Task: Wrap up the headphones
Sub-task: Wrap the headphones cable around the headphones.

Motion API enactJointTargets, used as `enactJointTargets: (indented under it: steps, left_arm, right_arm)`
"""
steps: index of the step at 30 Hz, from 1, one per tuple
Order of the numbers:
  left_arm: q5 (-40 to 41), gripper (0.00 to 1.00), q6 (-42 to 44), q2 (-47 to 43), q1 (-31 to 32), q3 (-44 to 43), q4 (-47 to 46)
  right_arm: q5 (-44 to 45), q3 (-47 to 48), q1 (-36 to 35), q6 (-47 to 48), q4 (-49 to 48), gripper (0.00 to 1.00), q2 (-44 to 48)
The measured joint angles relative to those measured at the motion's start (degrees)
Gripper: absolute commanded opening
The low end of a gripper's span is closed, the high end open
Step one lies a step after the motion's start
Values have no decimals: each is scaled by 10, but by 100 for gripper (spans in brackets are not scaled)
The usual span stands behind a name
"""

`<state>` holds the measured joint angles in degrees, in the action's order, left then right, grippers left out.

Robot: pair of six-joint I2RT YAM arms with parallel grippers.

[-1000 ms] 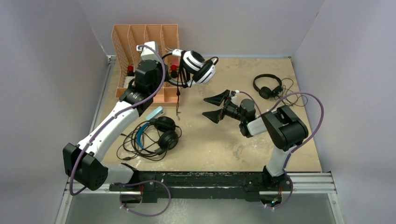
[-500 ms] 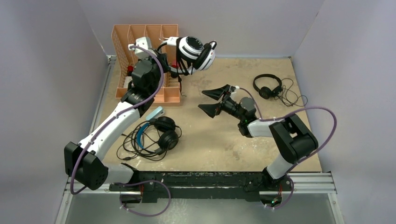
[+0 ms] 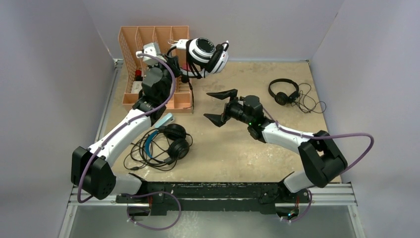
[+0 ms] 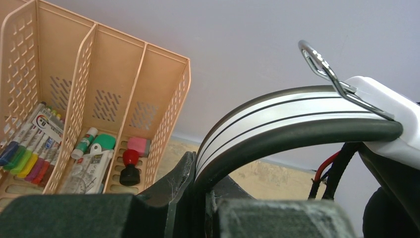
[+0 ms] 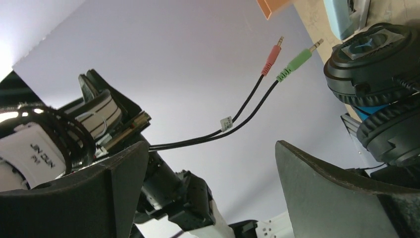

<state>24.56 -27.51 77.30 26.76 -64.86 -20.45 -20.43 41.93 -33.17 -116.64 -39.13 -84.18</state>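
The thin black cable [image 3: 191, 90] hangs free in line with the open fingers, so the robot's right gripper should keep moving toward the cable and close above the plugs [image 5: 267, 92].
My left gripper [image 3: 177, 60] is shut on the headband [image 4: 297, 106] of the white-and-black headphones [image 3: 208, 51] and holds them in the air by the back wall. Their thin black cable [image 5: 247, 111] hangs loose and ends in a pink and a green plug [image 5: 292, 57]. My right gripper [image 3: 210, 105] stands wide open to the right of that cable, with nothing between its fingers. The blue-band headphones [image 3: 168, 141] lie on the table at the front left with a tangled cord. At the back right lie the slim black headphones [image 3: 284, 92].
An orange desk organizer [image 3: 148, 39] holding markers and small items [image 4: 29, 148] stands at the back left, just behind my left wrist. A light blue object [image 3: 165, 120] lies beside the blue-band headset. Grey walls close in three sides.
My left arm has lifted the white-and-black headphones higher and toward the back wall. My right arm has stretched left toward the hanging cable, its jaws still wide.
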Motion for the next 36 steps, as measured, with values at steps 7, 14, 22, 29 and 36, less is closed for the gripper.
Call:
enactJointTargets:
  steps: [7,14,22,29,36]
  left_arm:
    - [0,0,1,1,3,16,-25]
    - [2,0,3,1,10,25,-42]
    - [7,0,12,0,20,37,-54]
    - [13,0,16,0,27,39,-57]
    - [17,0,16,0,34,39,-57]
  right_arm:
    - [5,60,-28,-19,36,98,-49]
    - [12,95,-45,-25,30,93,-79]
    - [20,114,-47,-27,17,82,-122]
    - [28,115,-53,-27,-7,79,-140]
    - [30,115,-60,-29,-30,59,-141]
